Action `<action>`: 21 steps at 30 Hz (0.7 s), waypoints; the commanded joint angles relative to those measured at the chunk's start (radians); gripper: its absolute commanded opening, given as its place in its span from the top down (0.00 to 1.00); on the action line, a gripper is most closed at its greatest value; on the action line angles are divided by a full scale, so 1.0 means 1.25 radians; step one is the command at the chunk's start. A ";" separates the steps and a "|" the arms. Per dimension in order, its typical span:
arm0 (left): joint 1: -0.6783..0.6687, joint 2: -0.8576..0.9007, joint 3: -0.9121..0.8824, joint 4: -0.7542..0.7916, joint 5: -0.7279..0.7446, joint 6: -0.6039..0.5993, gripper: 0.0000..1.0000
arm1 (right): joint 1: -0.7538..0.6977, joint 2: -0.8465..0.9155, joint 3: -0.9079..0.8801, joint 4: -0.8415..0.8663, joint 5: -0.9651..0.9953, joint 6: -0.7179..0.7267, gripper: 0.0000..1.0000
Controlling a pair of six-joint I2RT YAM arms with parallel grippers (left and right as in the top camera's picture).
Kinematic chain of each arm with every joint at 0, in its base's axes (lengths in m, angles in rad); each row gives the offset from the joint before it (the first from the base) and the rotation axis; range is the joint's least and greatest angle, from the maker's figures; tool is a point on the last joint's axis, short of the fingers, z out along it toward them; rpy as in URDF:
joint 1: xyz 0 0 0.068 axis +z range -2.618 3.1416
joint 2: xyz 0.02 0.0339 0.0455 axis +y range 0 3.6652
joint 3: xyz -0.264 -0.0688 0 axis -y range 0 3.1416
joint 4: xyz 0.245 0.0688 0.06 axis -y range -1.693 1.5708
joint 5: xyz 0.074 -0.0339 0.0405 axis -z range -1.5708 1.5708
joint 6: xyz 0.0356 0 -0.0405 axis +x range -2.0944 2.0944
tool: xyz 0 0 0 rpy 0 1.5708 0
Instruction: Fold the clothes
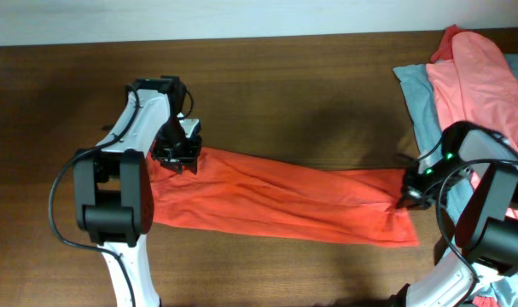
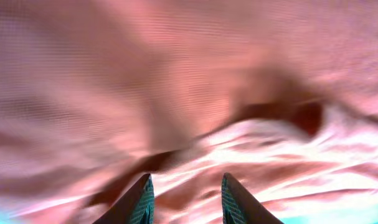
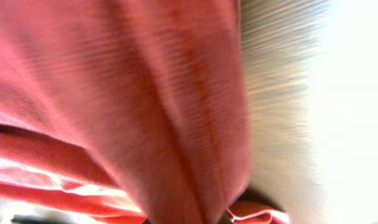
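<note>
I should bring the band's pinched end back over the band's middle with my right gripper, since the orange-red T-shirt's long band comes close to the grey-blue garment.
The orange-red T-shirt lies as a long band across the table, no lettering showing. My left gripper is down on its upper left corner. In the left wrist view its fingers stand apart with the cloth close beneath them. My right gripper is at the shirt's right end. In the right wrist view the cloth rises from the jaws and hides the fingers, as if pinched there.
A heap of other clothes lies at the far right: a salmon-pink garment on a grey-blue one, just behind my right arm. The dark wooden table runs back to a white wall edge.
</note>
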 commanded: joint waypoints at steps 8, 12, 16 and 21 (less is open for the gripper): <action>0.122 -0.117 0.022 -0.012 0.003 -0.056 0.64 | 0.103 -0.024 0.211 -0.193 0.175 0.042 0.96; 0.154 -0.117 0.021 -0.019 0.003 -0.067 0.64 | 0.241 -0.024 0.231 -0.214 0.177 0.115 0.96; 0.153 -0.117 0.021 -0.015 0.003 -0.067 0.64 | 0.388 -0.023 0.231 -0.191 0.176 0.189 0.96; 0.150 -0.117 0.021 -0.015 0.026 -0.067 0.64 | 0.580 -0.017 0.231 -0.113 0.171 0.287 0.96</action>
